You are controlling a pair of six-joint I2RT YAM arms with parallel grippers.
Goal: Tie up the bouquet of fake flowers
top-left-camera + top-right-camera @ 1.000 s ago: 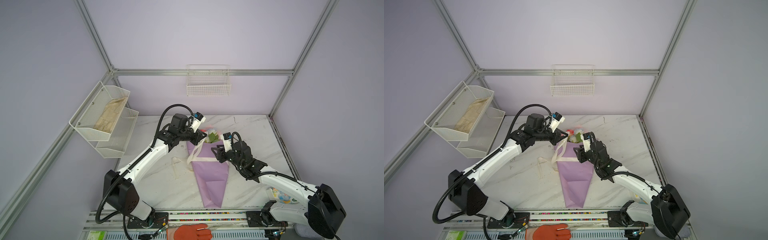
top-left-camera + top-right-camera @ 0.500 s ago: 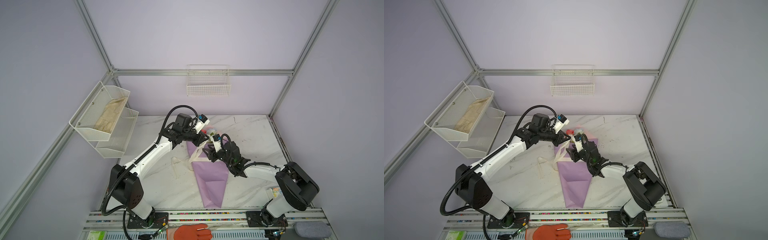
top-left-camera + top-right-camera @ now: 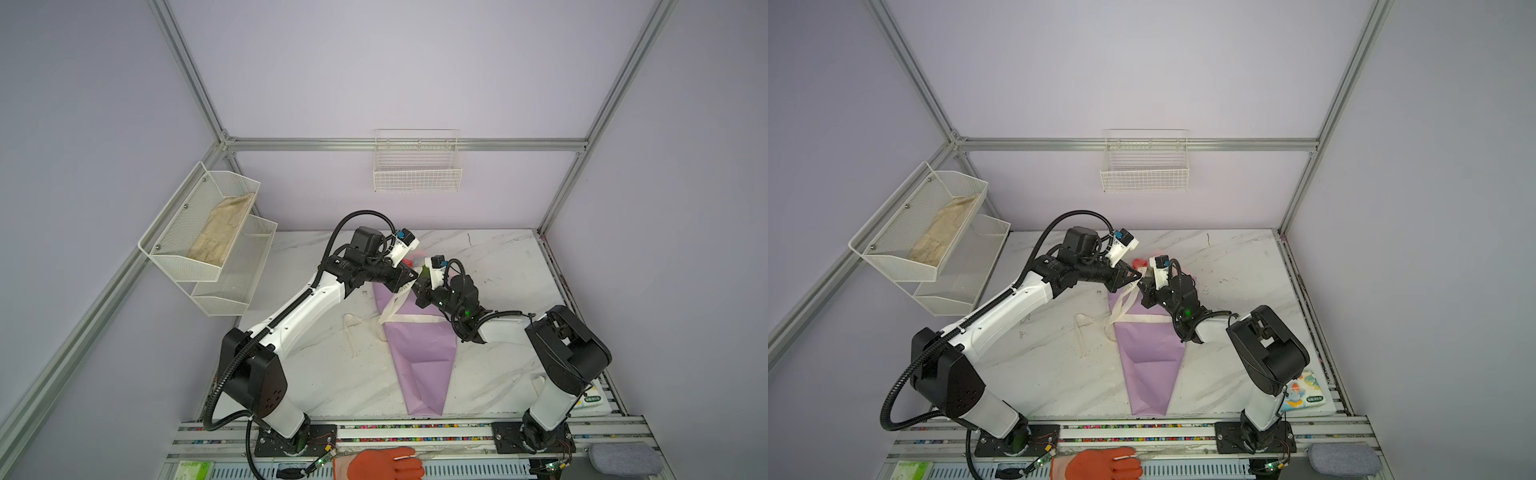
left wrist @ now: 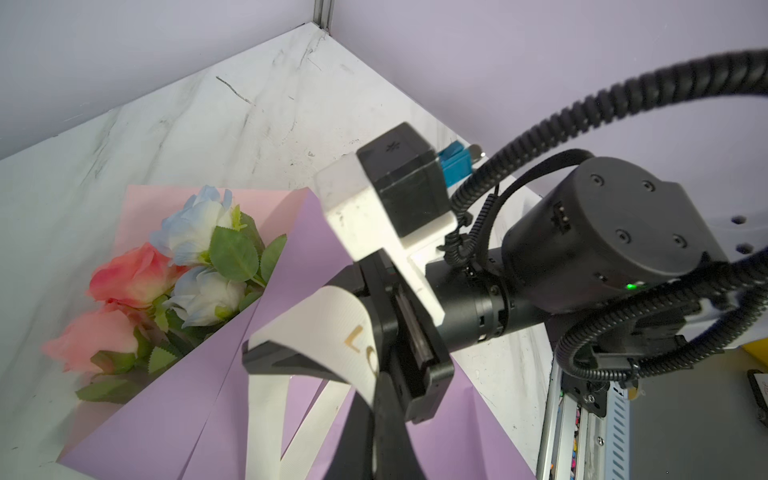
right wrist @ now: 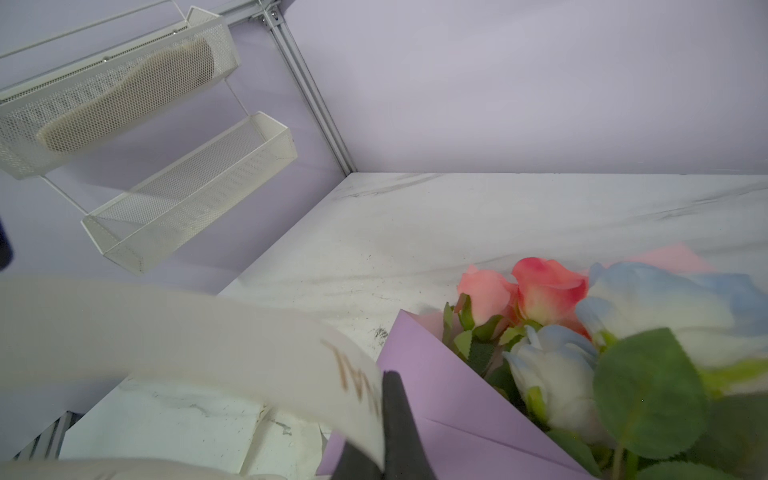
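Note:
Both my grippers are holding the ribbon side by side over the cone, so my left gripper should open and pinch the ribbon crossing the cone.
The bouquet's lilac paper cone lies on the marble table, its point toward the front rail. The fake flowers, coral, white and pale-blue roses with green leaves, stick out of its far end. A cream lettered ribbon crosses the cone and rises to both grippers above the cone's upper part. My left gripper is shut on the ribbon. Right beside it, my right gripper is shut on the same ribbon, which drapes over its finger.
A loose ribbon tail lies on the table left of the cone. A two-tier mesh rack hangs on the left wall and a wire basket on the back wall. An orange glove lies at the front rail, a tissue pack at front right.
My right gripper has reached in toward the left gripper and closed on the ribbon. The left gripper, still holding the ribbon, has shifted a little to the right.

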